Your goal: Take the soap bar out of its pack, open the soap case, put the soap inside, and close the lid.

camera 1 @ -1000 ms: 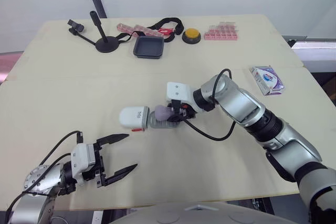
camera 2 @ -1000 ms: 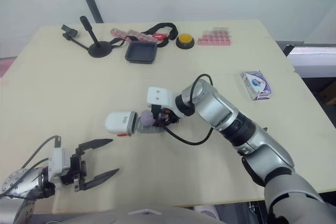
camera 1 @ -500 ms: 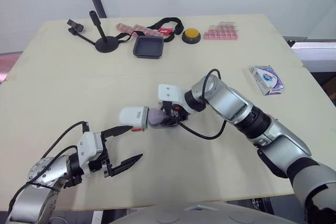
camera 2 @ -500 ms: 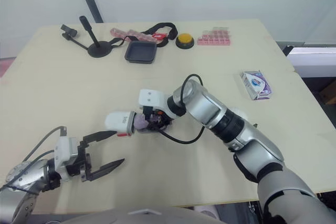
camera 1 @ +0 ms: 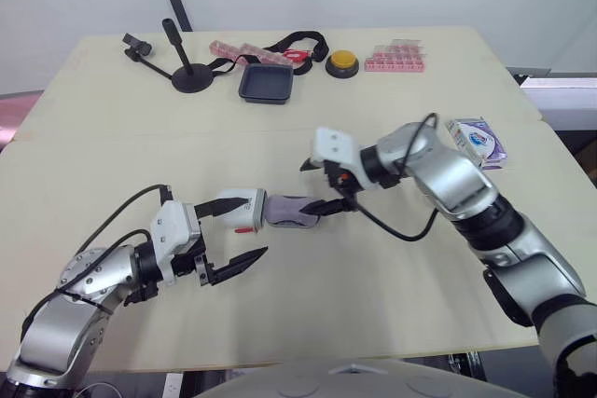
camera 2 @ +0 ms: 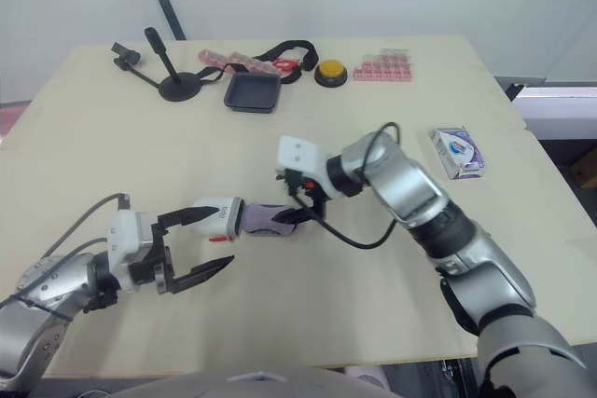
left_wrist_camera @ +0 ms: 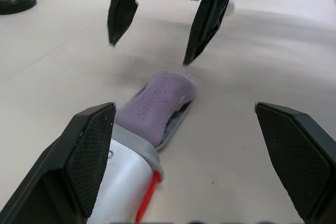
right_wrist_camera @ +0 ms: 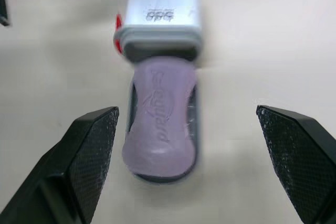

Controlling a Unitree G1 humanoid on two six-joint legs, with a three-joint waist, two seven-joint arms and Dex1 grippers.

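The purple soap bar (camera 1: 293, 212) has its end toward the opening of the white soap case (camera 1: 262, 209), so I expect it to go straight in when I push it.
The purple soap bar (camera 1: 291, 209) lies on the grey base (right_wrist_camera: 193, 108) of the soap case at mid-table. One end of the bar meets the mouth of the white lid (camera 1: 241, 209), which has a red catch. My right gripper (camera 1: 322, 185) is open just right of the soap and above it, touching nothing. On the lid's left, my left gripper (camera 1: 244, 228) is open, its upper finger (camera 1: 216, 208) close beside the lid. In the left wrist view the soap (left_wrist_camera: 155, 106) sits ahead between my fingers (left_wrist_camera: 94, 145). The purple-and-white soap pack (camera 1: 476, 142) rests at the right edge.
Along the far edge stand a black tripod stand (camera 1: 187, 67), a black tray (camera 1: 266, 84), a black strap (camera 1: 298, 44), a yellow button (camera 1: 340, 63) and pink racks (camera 1: 393, 58). The table's right edge runs just past the pack.
My right gripper slid the soap toward the lid, let it go and drew back to the right, now open. My left gripper moved up and right to the lid.
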